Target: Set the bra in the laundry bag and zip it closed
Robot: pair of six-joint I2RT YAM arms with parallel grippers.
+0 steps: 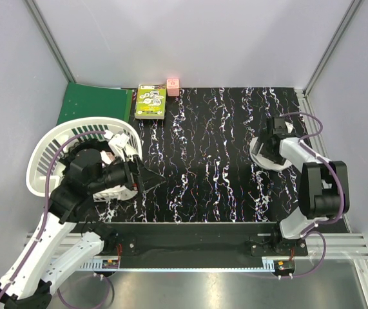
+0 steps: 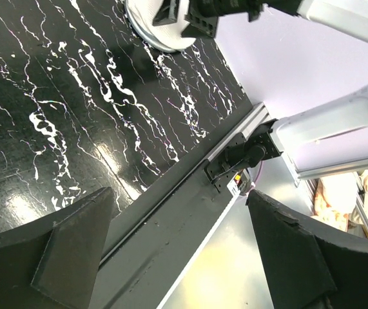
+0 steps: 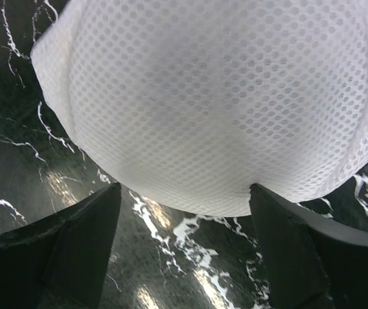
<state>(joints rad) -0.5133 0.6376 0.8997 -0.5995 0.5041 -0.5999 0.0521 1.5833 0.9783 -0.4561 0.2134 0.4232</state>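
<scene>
The laundry bag (image 1: 270,165) is far away from my left gripper, so next my right gripper brings it to the table's middle (image 1: 200,167) before my left gripper takes the bag's rim.
The laundry bag (image 1: 261,161), a white mesh dome, lies at the right of the black marbled table. It fills the top of the right wrist view (image 3: 216,96) and shows far off in the left wrist view (image 2: 154,29). My right gripper (image 1: 265,143) hangs just above it, open (image 3: 185,188), with one fingertip (image 3: 256,193) at the bag's lower edge and nothing held. My left gripper (image 1: 150,179) is open and empty (image 2: 178,196), high over the table beside the basket and pointing right. No black bra shows in any view.
A white slatted basket (image 1: 45,154) stands at the left, partly under my left arm. A green folder (image 1: 93,103), a green box (image 1: 151,102) and a small pink cube (image 1: 173,85) lie at the back. A metal rail (image 1: 190,235) runs along the near edge.
</scene>
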